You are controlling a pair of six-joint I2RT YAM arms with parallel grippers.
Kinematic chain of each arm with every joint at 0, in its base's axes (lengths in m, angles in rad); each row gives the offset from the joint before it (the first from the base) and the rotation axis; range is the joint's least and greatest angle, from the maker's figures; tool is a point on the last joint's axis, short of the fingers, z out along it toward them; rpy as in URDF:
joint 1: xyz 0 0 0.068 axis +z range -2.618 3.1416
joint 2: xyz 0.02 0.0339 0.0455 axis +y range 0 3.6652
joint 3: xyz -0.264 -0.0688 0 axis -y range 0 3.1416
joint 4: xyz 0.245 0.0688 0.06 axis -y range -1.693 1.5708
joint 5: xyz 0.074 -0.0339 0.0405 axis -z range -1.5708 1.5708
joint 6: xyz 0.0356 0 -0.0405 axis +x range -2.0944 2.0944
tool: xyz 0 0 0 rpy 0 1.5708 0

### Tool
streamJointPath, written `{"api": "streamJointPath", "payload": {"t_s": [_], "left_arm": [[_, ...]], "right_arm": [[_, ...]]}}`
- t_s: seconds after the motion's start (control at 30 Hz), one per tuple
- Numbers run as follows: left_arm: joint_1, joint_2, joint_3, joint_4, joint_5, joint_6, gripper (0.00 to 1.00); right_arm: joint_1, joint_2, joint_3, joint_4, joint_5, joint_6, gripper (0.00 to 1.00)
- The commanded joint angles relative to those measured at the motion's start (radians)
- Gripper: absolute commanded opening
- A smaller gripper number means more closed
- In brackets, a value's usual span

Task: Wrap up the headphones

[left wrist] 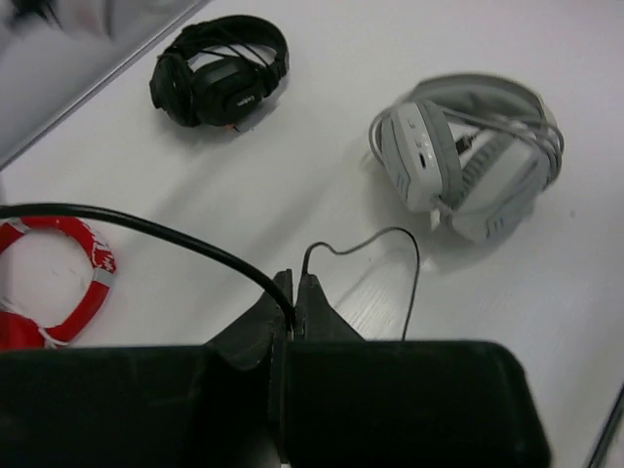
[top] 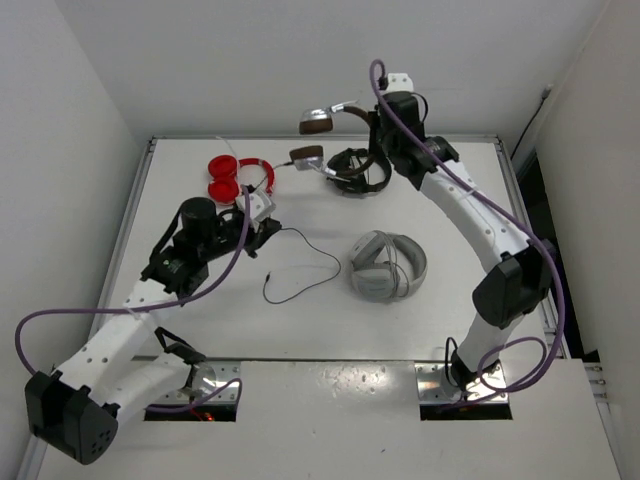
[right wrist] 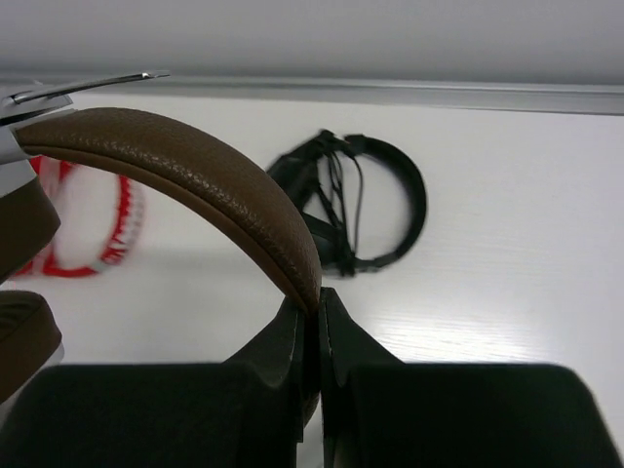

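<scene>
My right gripper should swing the ear cups point(top: 311, 140) closer, over the cable's loose end, for the wrap, because they hang past the place where my left gripper holds the cable.
The headphones point(top: 318, 123) hang in the air over the far edge of the table. My right gripper point(top: 374, 128) is shut on their brown headband point(right wrist: 195, 175), which rises from between the jaws in the right wrist view. Two brown ear pads show at that view's left edge. My left gripper point(top: 268, 232) is high over the table's left half and shut on the thin black cable point(top: 310, 252). In the left wrist view the cable point(left wrist: 146, 226) enters the pinched jaws of that gripper point(left wrist: 294, 291) from the left. The rest of it loops across the table beyond.
Red headphones point(top: 235, 175) lie at the back left, close to my left gripper. Black headphones point(top: 355, 170) lie at the back centre under the right arm. Larger light grey headphones point(top: 388, 265) rest right of centre, near the cable's loop.
</scene>
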Motion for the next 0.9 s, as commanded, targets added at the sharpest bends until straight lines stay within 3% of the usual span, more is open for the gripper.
{"api": "streamJointPath", "payload": {"t_s": [0.0, 0.13, 0.3, 0.43, 0.53, 0.7, 0.73, 0.87], "left_arm": [[0.01, -0.03, 0.108, -0.329, 0.104, 0.246, 0.0], [-0.022, -0.03, 0.227, -0.491, 0.171, 0.393, 0.0], [-0.035, -0.03, 0.333, -0.578, 0.185, 0.576, 0.0], [-0.035, 0.005, 0.418, -0.748, 0.143, 0.827, 0.0], [-0.035, 0.034, 0.487, -0.825, 0.098, 0.961, 0.0], [0.042, 0.022, 0.51, -0.79, 0.089, 1.142, 0.0], [0.052, 0.022, 0.499, -0.772, 0.089, 1.156, 0.0], [0.105, 0.022, 0.452, -0.597, 0.074, 1.165, 0.0]], "right_arm": [[0.03, 0.005, -0.034, 0.137, 0.163, -0.138, 0.0], [0.052, 0.023, -0.053, 0.171, 0.203, -0.17, 0.0], [0.119, 0.014, -0.148, 0.283, 0.217, -0.262, 0.0], [0.17, -0.029, -0.284, 0.47, 0.226, -0.408, 0.0], [0.179, -0.038, -0.329, 0.49, 0.179, -0.503, 0.0], [0.159, -0.07, -0.361, 0.418, 0.013, -0.649, 0.0], [0.144, -0.081, -0.372, 0.403, -0.091, -0.649, 0.0], [0.099, -0.124, -0.397, 0.351, -0.266, -0.704, 0.0]]}}
